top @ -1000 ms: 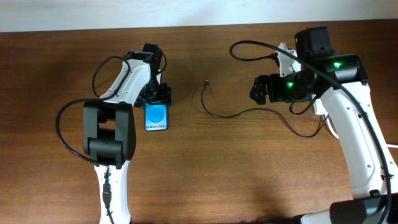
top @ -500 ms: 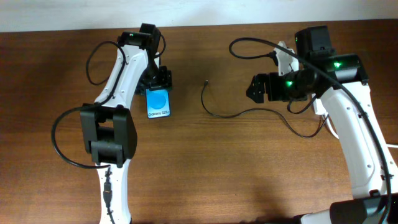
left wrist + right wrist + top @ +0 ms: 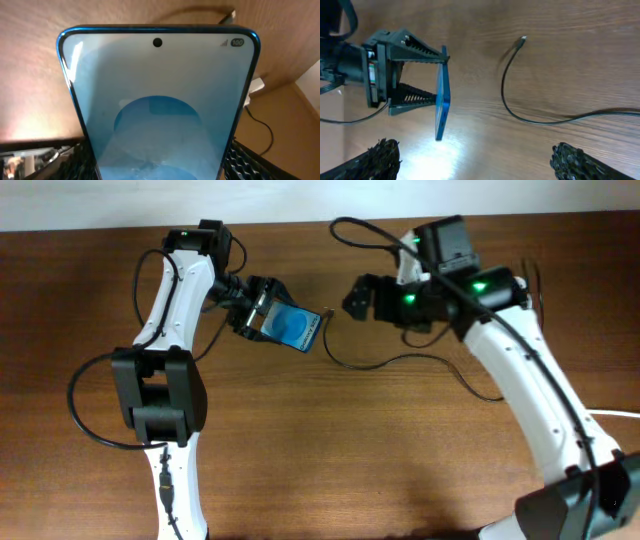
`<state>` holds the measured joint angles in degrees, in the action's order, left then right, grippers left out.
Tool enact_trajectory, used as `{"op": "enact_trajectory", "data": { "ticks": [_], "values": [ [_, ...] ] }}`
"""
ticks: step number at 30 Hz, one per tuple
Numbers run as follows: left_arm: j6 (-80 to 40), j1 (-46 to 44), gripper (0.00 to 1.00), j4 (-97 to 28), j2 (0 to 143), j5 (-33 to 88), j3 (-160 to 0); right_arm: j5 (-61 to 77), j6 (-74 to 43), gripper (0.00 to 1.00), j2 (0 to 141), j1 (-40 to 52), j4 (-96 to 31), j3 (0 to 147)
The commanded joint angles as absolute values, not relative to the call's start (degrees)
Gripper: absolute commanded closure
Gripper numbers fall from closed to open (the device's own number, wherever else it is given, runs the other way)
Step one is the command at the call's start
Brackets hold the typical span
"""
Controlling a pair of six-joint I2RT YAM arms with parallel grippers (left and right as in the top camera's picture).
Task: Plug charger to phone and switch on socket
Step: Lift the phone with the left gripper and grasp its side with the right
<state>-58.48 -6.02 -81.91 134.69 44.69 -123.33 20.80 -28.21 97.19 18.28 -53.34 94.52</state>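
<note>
My left gripper is holding the phone across its two long edges, so my right gripper should grasp the phone's side next and hold it while the left lets go and takes a new grip.
My left gripper is shut on the phone, a slim phone with a blue screen, and holds it off the table, tilted, with its free end pointing right. The phone fills the left wrist view and shows edge-on in the right wrist view. The charger cable lies on the table. Its plug tip is just right of the phone and also shows in the right wrist view. My right gripper is open and empty, above the table near the tip. The socket strip is hidden.
A thick white cord shows at the right edge of the brown wooden table. The cable runs right under my right arm. A small white object shows past the phone in the left wrist view.
My left gripper has lifted the phone off the table and swung it right, tilted toward the plug tip. My right arm has moved left and toward the back, over the cable's free end.
</note>
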Motion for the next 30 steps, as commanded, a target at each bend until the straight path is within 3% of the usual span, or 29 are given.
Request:
{"op": "enact_trajectory", "data": {
  "ticks": [1,3,7,11,14,20,30],
  "values": [
    [-63.1,-7.9,1.00,-83.1,135.0,48.7,-125.0,16.4,-32.6,0.07,100.0,22.6,-50.9,95.0],
    [-64.7,-9.5,1.00,-83.2,135.0,48.7,-125.0,15.8,-35.5,0.11,101.7,24.3,-49.4,95.0],
    [-64.9,-10.8,1.00,-83.2,135.0,54.3,-125.0,15.8,-37.3,0.28,103.4,25.5,-49.0,95.0],
    [-64.9,-10.8,1.00,-83.2,135.0,54.5,-125.0,15.8,-38.4,0.34,106.3,26.8,-49.0,95.0],
    [-64.9,-10.8,1.00,-83.6,135.0,57.5,-125.0,12.9,-38.4,0.46,106.6,27.4,-48.6,95.0],
    [-64.6,-10.8,1.00,-86.2,135.0,57.7,-125.0,7.9,-34.3,0.54,107.3,29.6,-47.1,95.0],
    [-64.6,-10.8,1.00,-86.2,135.0,57.7,-125.0,12.0,-33.5,0.83,107.3,29.6,-47.1,95.0]
  ]
}}
